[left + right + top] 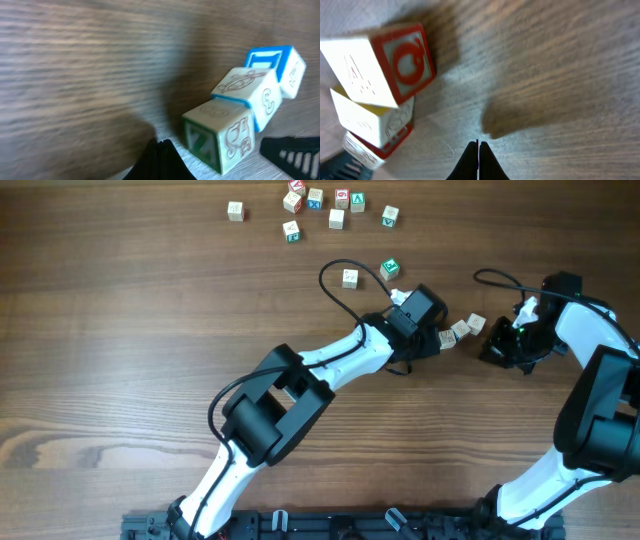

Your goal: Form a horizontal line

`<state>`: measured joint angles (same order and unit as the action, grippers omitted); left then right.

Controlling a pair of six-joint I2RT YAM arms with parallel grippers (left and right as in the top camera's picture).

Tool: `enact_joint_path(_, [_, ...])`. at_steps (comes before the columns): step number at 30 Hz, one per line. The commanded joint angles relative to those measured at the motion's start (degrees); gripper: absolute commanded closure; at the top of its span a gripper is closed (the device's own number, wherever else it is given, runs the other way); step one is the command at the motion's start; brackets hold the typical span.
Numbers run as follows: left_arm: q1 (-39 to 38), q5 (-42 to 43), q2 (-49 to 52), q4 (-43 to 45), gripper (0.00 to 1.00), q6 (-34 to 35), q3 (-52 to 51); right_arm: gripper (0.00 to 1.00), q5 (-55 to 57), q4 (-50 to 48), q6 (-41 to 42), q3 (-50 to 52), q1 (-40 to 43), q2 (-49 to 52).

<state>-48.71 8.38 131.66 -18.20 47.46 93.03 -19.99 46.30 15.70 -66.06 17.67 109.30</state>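
The bar of cubes [461, 330] slants outward toward the robot's right gripper, so that gripper should back away and come around behind the bar's end cube.
Three small pale wooden cubes [461, 330] touch side by side in a short bar that slants up to the right in the overhead view. My left gripper [432, 342] is shut and empty, its tips just left of the bar's left end. In the left wrist view the bar [247, 92] lies right of the shut tips [160, 160], with a green-lettered cube [217, 135] nearest. My right gripper [493, 342] is shut and empty, just right of the bar's right end. In the right wrist view the bar [370, 117] is at the left, a red-faced cube [385, 62] on top, apart from the shut tips [478, 160].
Several single cubes with coloured symbols lie scattered at the back, around a white one [337, 218]. Two more, a pale cube [349, 277] and a green cube [390, 269], lie near the left arm's black cable [330, 275]. The right gripper's finger [295, 152] shows in the left wrist view.
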Motion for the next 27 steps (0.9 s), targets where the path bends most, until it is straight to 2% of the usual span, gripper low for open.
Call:
enact_joint_path(1, [-0.04,-2.91,2.62,-4.79,0.95,-0.7,-2.23,0.96,0.7,-1.38,4.85,-0.2,-0.46,0.98])
enact_joint_path(15, [-0.87,-2.4,2.62,-11.61,0.96,-0.72,-2.23,0.95,14.56,0.2,6.71,-0.2,-0.46,0.98])
enact_joint_path(19, [-0.85,-2.21,2.6,-11.63,0.96,-0.7,-2.23,0.96,14.69,3.3,6.64,-0.2,-0.46,0.98])
enact_joint_path(23, [-0.85,-1.51,2.6,-11.41,0.96,-0.7,-2.23,0.95,15.54,4.28,2.64,-0.2,-0.46,0.98])
enact_joint_path(27, [-0.81,-1.62,2.6,-10.38,0.96,-0.72,-2.23,0.95,11.85,4.55,5.01,-0.2,-0.46,0.98])
